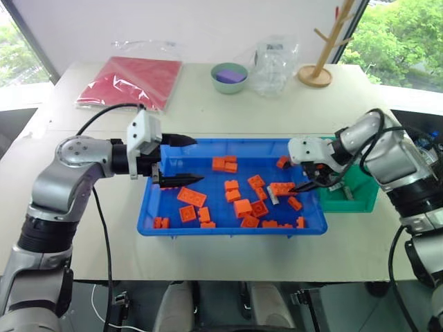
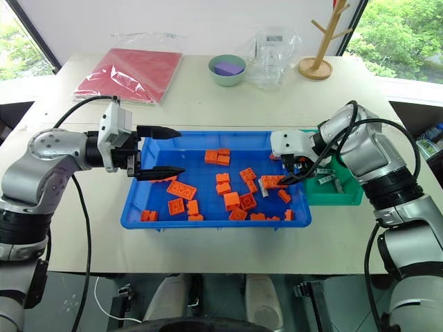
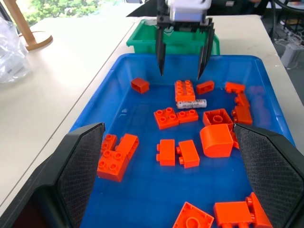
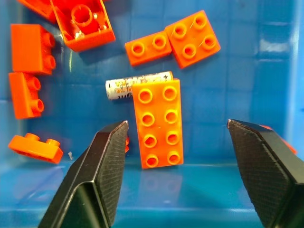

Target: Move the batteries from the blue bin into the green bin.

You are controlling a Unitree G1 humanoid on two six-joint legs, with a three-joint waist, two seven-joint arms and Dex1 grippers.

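Observation:
The end of the flat orange brick point(image 4: 156, 89) lies over the battery, so next my right gripper shifts the brick point(image 4: 159, 127) elsewhere in the blue bin, then takes the battery.
The blue bin point(image 1: 156, 207) holds several orange bricks and one silvery-white battery point(image 4: 133, 86), which lies against the end of a flat orange brick point(image 4: 156, 123). This battery point(image 3: 191, 103) also shows in the left wrist view. My right gripper point(image 3: 181, 73) hangs open just above that brick and battery at the bin's right end, with nothing between its fingers point(image 4: 107, 166). The green bin point(image 2: 336, 199) stands against the blue bin's right side, and a few batteries point(image 2: 327, 180) lie in it. My left gripper point(image 1: 187, 160) is open and empty over the blue bin's left end, pointing right.
Behind the blue bin are a red bag point(image 1: 135, 81), a pale green bowl point(image 1: 229, 77), a clear plastic bag point(image 1: 275, 66) and a wooden peg stand point(image 1: 320, 66). Bare tabletop lies in front of the bins, up to the table's front edge.

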